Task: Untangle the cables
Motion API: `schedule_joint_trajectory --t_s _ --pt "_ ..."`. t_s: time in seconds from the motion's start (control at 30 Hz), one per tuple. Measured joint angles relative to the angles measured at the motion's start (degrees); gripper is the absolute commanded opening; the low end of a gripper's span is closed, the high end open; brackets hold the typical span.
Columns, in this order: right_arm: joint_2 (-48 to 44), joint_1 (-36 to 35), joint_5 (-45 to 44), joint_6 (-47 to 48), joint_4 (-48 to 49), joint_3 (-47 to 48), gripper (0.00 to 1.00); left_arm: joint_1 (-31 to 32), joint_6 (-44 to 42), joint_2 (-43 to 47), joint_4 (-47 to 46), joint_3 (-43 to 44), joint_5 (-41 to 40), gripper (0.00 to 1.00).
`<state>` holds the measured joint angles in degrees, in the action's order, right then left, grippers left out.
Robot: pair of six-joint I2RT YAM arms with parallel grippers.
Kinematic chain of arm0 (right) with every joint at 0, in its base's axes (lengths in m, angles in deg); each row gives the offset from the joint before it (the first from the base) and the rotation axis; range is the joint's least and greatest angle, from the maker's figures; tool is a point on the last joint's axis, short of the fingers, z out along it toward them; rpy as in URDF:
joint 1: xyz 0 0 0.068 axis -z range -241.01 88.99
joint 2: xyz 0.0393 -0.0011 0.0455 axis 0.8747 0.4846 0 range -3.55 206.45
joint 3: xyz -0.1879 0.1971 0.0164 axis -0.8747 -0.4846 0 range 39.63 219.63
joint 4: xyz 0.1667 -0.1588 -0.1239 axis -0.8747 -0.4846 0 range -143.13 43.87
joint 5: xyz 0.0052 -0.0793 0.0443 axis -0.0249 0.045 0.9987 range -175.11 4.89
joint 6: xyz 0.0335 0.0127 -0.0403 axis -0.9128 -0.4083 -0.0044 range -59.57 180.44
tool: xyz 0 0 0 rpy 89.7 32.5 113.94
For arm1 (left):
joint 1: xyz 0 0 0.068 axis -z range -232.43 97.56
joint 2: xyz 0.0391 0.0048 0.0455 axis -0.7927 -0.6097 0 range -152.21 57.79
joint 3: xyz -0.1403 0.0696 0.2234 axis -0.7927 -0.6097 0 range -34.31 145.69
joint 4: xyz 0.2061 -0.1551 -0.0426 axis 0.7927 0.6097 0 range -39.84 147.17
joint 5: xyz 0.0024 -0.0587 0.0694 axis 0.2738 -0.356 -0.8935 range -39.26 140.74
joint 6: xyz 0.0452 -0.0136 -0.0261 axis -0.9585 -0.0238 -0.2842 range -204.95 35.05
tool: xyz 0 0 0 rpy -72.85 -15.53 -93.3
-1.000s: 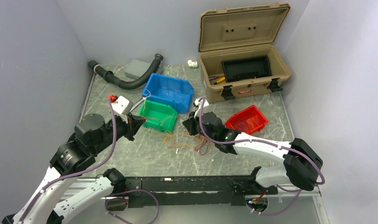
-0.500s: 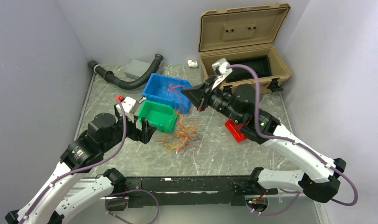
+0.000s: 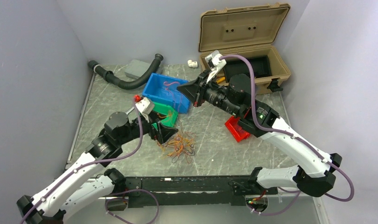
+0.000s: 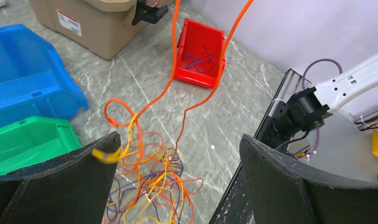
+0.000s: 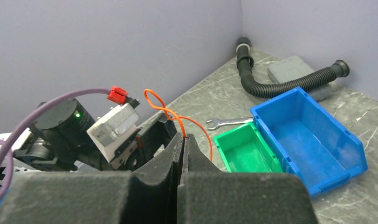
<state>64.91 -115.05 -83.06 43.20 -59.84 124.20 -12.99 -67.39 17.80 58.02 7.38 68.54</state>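
The orange cable goes into the tangle [image 3: 179,143] near the green bin, so next my right gripper swings the cable toward the tan case [image 3: 264,67], away from the bins.
The cables [image 3: 178,145] lie as a loose tangle of orange, yellow and purple strands on the table in front of the green bin; the left wrist view shows them [image 4: 149,184] below my open jaws. My left gripper [image 3: 167,133] [image 4: 180,137] hovers open at the tangle's left edge, holding nothing. My right gripper [image 3: 181,87] [image 5: 183,136] is raised over the blue bin, shut on one orange cable [image 5: 155,101]. That orange cable [image 4: 170,79] runs up in two strands from the tangle and is still looped into it.
A green bin [image 3: 162,114] and a blue bin [image 3: 166,91] stand behind the tangle. A red bin [image 3: 236,128] [image 4: 198,53] holding thin wires lies right. An open tan case [image 3: 245,70] is at back right. A black hose [image 3: 126,81], grey box [image 5: 292,70] and wrench [image 5: 224,122] lie at back left.
My right gripper rose nearly straight up, pulling an orange cable up. My left gripper opened and moved right to the tangle.
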Motion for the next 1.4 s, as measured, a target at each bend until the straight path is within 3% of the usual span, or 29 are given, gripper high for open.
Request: schedule_joint_trajectory --t_s 0.13,0.2,0.33,0.4,0.47,0.5,0.63,0.83,0.87,0.97,1.07,1.17,1.4 --pt "0.5 0.0 0.0 -0.3 -0.8 0.9 0.00 0.1 0.9 -3.1 -6.0 -1.9 1.5 0.96" --pt "0.6 0.0 -0.1 -0.3 -1.0 1.8 0.00 0.2 1.5 -5.0 -8.8 -2.6 1.7 0.88" --pt "0.6 0.0 -1.8 -0.3 -1.3 4.6 0.00 0.4 2.8 -9.5 -15.4 -6.1 -1.0 0.59" --pt "0.2 0.0 -3.4 -0.3 -1.1 5.6 0.00 0.5 3.7 -11.1 -17.6 -8.5 -3.9 0.34" --pt "-0.9 0.0 -5.5 -0.3 -0.9 5.7 0.00 0.5 5.7 -12.8 -22.1 -13.0 -8.5 0.03" --pt "-1.6 0.0 -6.7 -0.2 -0.8 5.7 0.00 0.5 6.8 -13.6 -24.1 -15.6 -10.9 0.00" --pt "-4.7 0.0 -12.1 0.2 -0.7 5.7 0.00 -0.1 10.2 -16.7 -27.0 -22.1 -16.8 0.00" --pt "-11.6 0.0 -20.7 2.1 0.7 4.1 0.00 -0.2 11.9 -16.5 -27.9 -23.0 -20.5 0.00" --pt "-12.9 0.0 -21.8 2.3 1.1 3.4 0.00 -0.2 12.0 -16.1 -28.0 -23.1 -20.8 0.06" --pt "-15.5 0.1 -24.1 2.7 1.4 2.1 0.00 -0.3 11.0 -14.8 -28.8 -23.7 -19.9 0.43" --pt "-16.8 0.1 -25.2 2.9 1.5 2.0 0.00 -0.2 7.6 -14.2 -30.9 -23.5 -14.9 0.68" --pt "-17.2 0.1 -25.6 2.9 1.8 1.3 0.00 0.3 4.0 -13.9 -32.3 -22.2 -10.2 0.75" --pt "-16.8 0.1 -25.4 2.7 1.3 -0.8 0.00 2.7 -3.1 -15.6 -38.4 -16.1 -2.8 0.77"
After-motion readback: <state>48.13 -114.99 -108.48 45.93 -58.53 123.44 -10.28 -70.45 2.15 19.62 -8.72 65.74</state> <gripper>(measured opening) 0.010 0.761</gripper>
